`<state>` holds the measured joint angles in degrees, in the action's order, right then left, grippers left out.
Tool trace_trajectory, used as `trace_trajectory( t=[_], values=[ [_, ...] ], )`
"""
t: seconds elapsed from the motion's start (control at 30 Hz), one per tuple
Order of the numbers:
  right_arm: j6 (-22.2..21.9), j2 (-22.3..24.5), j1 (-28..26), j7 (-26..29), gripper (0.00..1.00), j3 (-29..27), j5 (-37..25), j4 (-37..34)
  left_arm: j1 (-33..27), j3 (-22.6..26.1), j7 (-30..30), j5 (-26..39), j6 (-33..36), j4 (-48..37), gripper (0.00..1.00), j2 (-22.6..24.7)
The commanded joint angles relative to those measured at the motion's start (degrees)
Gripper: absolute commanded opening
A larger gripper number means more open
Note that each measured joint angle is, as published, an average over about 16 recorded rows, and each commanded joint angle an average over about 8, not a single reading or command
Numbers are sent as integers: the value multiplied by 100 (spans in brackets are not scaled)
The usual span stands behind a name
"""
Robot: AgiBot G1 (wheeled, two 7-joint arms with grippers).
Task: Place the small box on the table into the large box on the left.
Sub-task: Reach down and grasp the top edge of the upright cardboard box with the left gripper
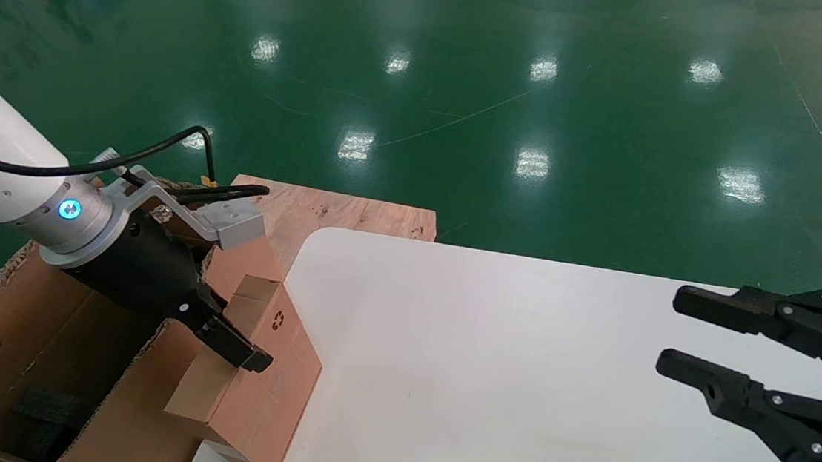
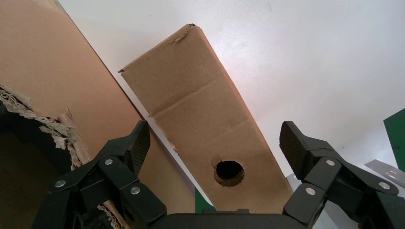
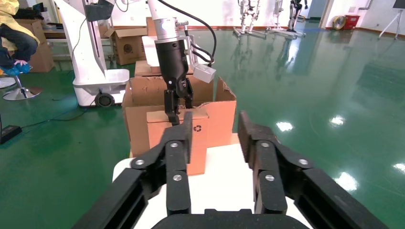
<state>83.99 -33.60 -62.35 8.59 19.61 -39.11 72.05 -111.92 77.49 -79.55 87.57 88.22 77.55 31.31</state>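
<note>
My right gripper is far from the small box [image 1: 270, 397], which stands next to the large box, so my left gripper should raise the small box over the torn edge [image 1: 119, 387].
The small box [image 1: 261, 374] stands on end at the left edge of the white table [image 1: 516, 389], its recycling symbol facing the table. In the left wrist view its face with the round hole [image 2: 200, 119] lies between my fingers. My left gripper [image 1: 246, 328] is open and straddles the box's top with small gaps on both sides [image 2: 215, 143]. The large box [image 1: 7, 344], with torn edges and black foam inside, stands right beside it on the left. My right gripper [image 1: 669, 330] is open and empty over the table's right side. From there I see the small box [image 3: 155, 129] and the large box [image 3: 219, 112].
A reddish plywood board [image 1: 353, 215] lies behind the table's far left corner. Glossy green floor [image 1: 543, 86] surrounds the table. The right wrist view shows a white robot base [image 3: 95, 71], more cartons [image 3: 126, 45] and a seated person [image 3: 14, 33] far beyond the large box.
</note>
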Motion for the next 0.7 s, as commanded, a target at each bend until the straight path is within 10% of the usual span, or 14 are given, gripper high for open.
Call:
trace_trajectory(
  t=[0.03, 0.17, 0.7],
  values=[
    [0, 0, 0, 0, 100, 0, 0, 0, 1, -4, -3, 4, 2, 8, 46, -2],
    [0, 0, 0, 0, 100, 0, 0, 0, 4, 6, 40, -11, 1, -75, 2, 23],
    [0, 0, -1, -1, 100, 1, 1, -1, -47, 202, 70, -138, 22, -197, 0, 69]
  ],
)
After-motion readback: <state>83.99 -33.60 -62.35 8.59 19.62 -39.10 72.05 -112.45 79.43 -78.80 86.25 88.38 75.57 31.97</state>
